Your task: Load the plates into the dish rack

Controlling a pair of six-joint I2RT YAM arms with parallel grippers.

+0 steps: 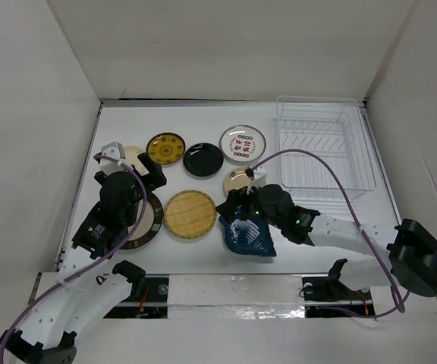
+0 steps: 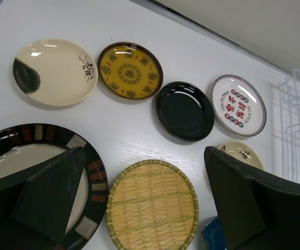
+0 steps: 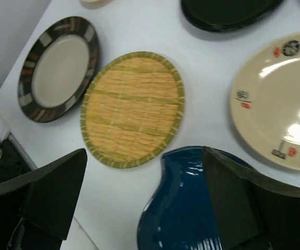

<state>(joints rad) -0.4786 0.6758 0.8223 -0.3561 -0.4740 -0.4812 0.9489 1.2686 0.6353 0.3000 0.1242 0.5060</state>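
Note:
The dish rack (image 1: 325,144) sits far away from my left gripper, so my right gripper should grip the woven plate by the rim (image 1: 212,202) facing the rack and load it.
The see-through dish rack (image 1: 325,152) stands empty at the back right. Seven plates lie flat on the table: cream (image 1: 131,158), yellow patterned (image 1: 165,149), glossy black (image 1: 203,159), white with red-green marks (image 1: 243,143), small cream (image 1: 239,180), woven yellow (image 1: 190,214), large dark-rimmed (image 1: 149,220). The blue leaf-shaped plate (image 1: 247,235) also lies flat. My left gripper (image 2: 142,156) is open and empty, held above the gap between the dark-rimmed plate (image 2: 14,156) and the woven plate (image 2: 152,205). My right gripper (image 3: 144,153) is open and empty, one finger over the blue plate (image 3: 186,208).
White walls close in the table on three sides. A purple cable (image 1: 309,155) arcs from the right arm in front of the rack. The table's near edge (image 1: 226,262) runs just below the blue plate.

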